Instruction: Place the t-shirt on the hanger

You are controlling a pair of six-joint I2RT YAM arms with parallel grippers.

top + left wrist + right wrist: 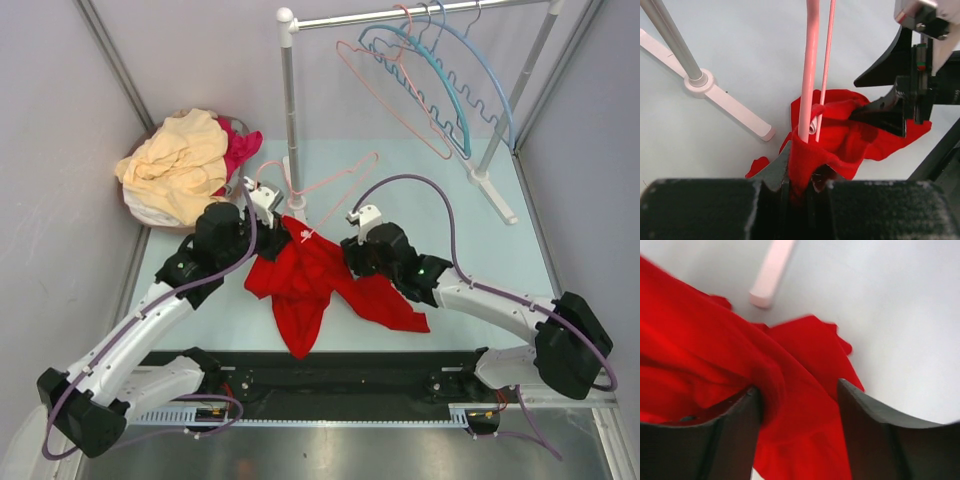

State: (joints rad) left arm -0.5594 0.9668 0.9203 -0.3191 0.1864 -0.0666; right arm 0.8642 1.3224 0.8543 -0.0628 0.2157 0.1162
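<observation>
The hanger's loose end (374, 156) sticks out beyond the t-shirt, so next my left gripper swings the hanger toward my right gripper, which should draw cloth (336, 264) over that end.
The bright red t-shirt (312, 280) lies crumpled on the table between the two arms. My left gripper (799, 187) is shut on a raised fold of the t-shirt (840, 135). The salmon-pink hanger (810, 70) runs down into that fold, right at the jaws. In the top view the hanger (350, 170) slants away toward the rack pole. My right gripper (797, 390) is down on the t-shirt (715, 355) from the right. Its fingers stand apart with red cloth bunched between them, and the left finger (735, 430) presses a ridge of fabric.
A clothes rack stands behind, its pole (290, 110) and white foot (730, 102) close to the left gripper. Blue wavy hangers (450, 90) and another salmon one (385, 85) hang on its rail. At the back left sits a pile of pale yellow (180, 160) and magenta clothes.
</observation>
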